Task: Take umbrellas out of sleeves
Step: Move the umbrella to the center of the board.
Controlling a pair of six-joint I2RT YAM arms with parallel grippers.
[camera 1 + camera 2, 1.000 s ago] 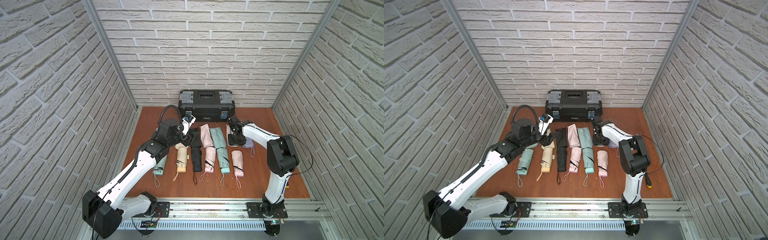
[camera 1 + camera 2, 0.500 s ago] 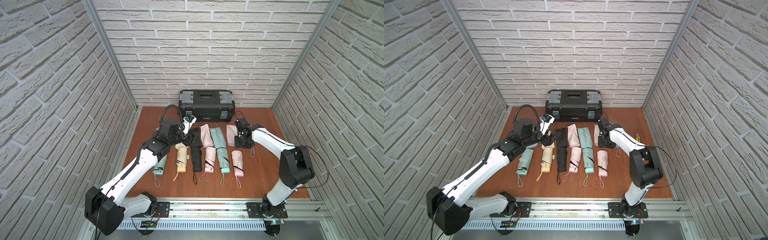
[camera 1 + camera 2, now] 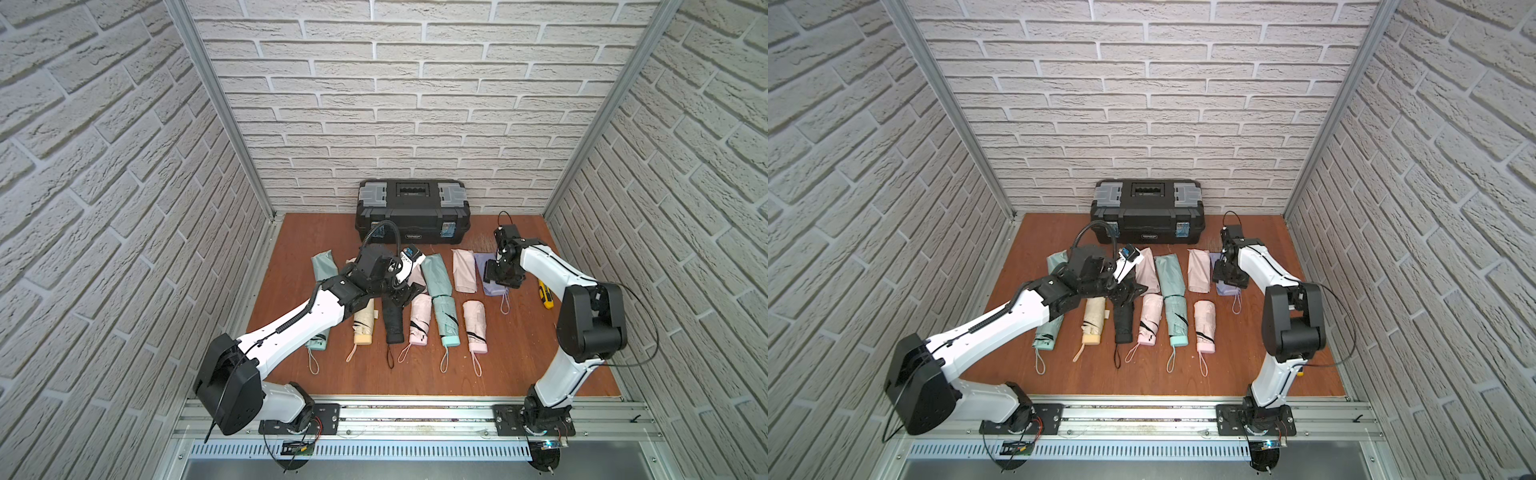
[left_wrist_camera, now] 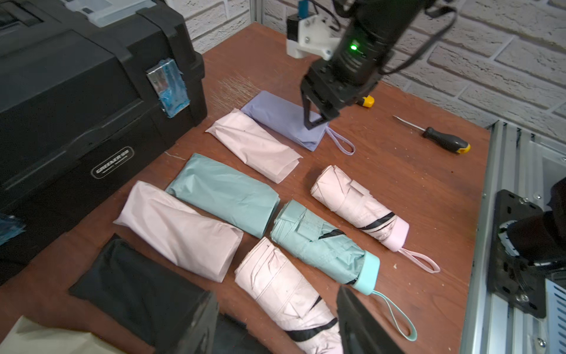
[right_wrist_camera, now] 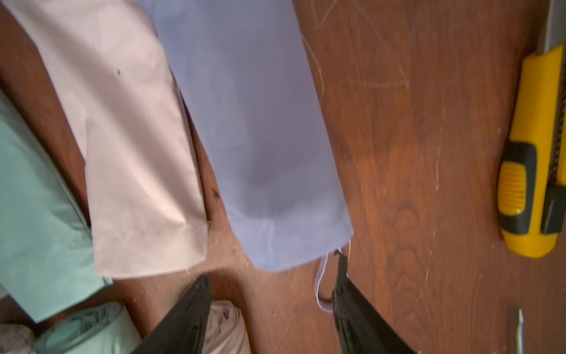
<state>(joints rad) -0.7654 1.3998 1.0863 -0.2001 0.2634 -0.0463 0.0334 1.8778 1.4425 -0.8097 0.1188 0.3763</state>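
Note:
The lavender sleeve [image 3: 484, 267] lies far back next to the pink sleeve, so I should pull its opening [image 3: 495, 292] forward and swing my right gripper out of the way for my left gripper.
Several folded umbrellas lie in a row in both top views: cream [image 3: 363, 328], black [image 3: 392, 326], pink [image 3: 419, 320], mint [image 3: 448, 322], pink [image 3: 474, 328]. Flat sleeves lie behind them. The lavender sleeve [image 5: 254, 122] looks full, and a wrist loop [image 5: 320, 285] pokes out of its mouth. My right gripper [image 5: 271, 272] hovers open over that mouth, one fingertip beside the loop, holding nothing. My left gripper [image 4: 275, 321] stands open above the black sleeve [image 4: 137, 288] and a pink umbrella [image 4: 275, 285], empty. The left arm hides part of a mint umbrella [image 3: 318, 343].
A black toolbox [image 3: 413, 216] stands against the back wall. A yellow utility knife [image 5: 533, 153] and a screwdriver [image 4: 441, 139] lie on the wooden floor right of the lavender sleeve. Brick walls close in on both sides, and a metal rail [image 3: 415, 415] runs along the front.
My right gripper has moved right, from over the pink sleeve to the lavender sleeve's mouth, and its jaws have spread wider. The left arm has moved right and down.

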